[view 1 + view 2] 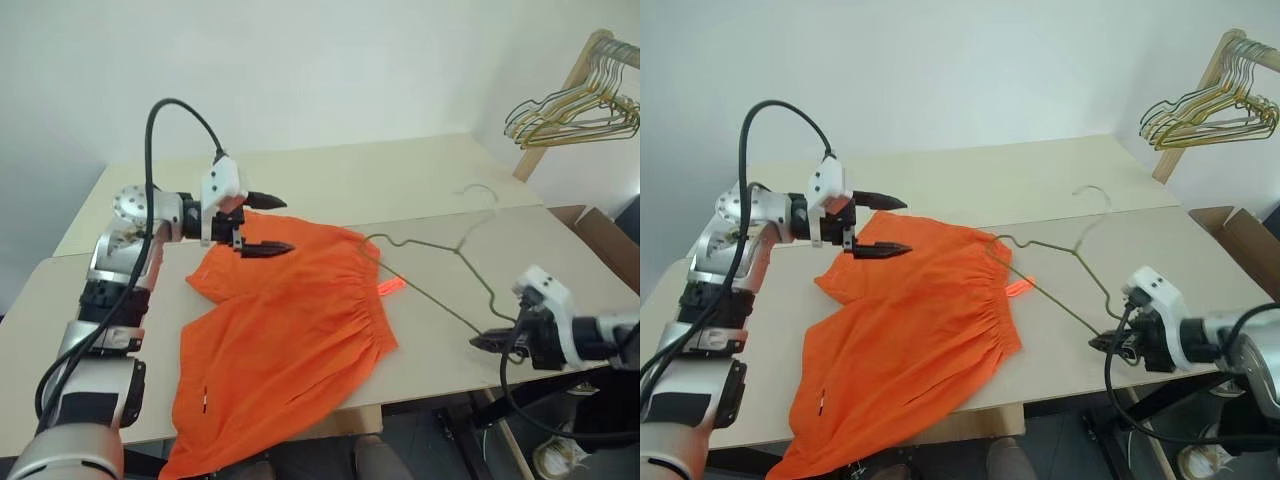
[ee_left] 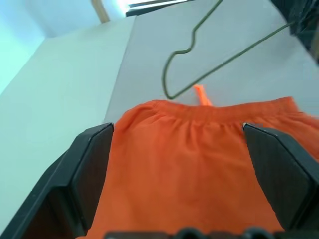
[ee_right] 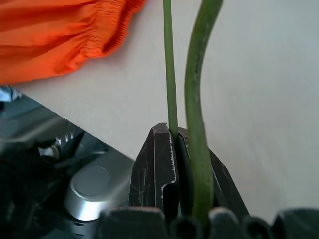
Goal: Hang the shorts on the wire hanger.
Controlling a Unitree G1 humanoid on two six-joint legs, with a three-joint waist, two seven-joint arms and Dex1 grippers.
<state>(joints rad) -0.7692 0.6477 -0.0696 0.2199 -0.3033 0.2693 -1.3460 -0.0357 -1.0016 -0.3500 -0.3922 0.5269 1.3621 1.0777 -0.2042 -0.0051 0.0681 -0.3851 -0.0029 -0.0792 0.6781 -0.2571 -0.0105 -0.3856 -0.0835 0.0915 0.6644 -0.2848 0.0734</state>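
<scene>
My left gripper is going to pull the waistband's end outward. Close puckers (image 1: 358,302) run along the gathered waistband (image 1: 377,300), so the waistband will then stretch wider over the hanger.
The orange shorts (image 1: 290,330) lie flat on the near table (image 1: 560,250), with one leg drooping over its front edge. My left gripper (image 1: 286,224) is open just above the far left leg; in the left wrist view its fingers (image 2: 89,169) stand wide apart over the cloth. The wire hanger (image 3: 194,99) lies to the right of the shorts, one bent end at the waistband (image 2: 199,112) beside the drawstring. At the table's right front edge my right gripper (image 1: 480,343) is shut on the hanger's wire.
A second table (image 1: 400,170) butts against the far side of the near one. At the back right, a wooden rack holds a bunch of gold and pale wire hangers (image 1: 575,110). A cardboard box (image 1: 605,240) stands beside the table's right end.
</scene>
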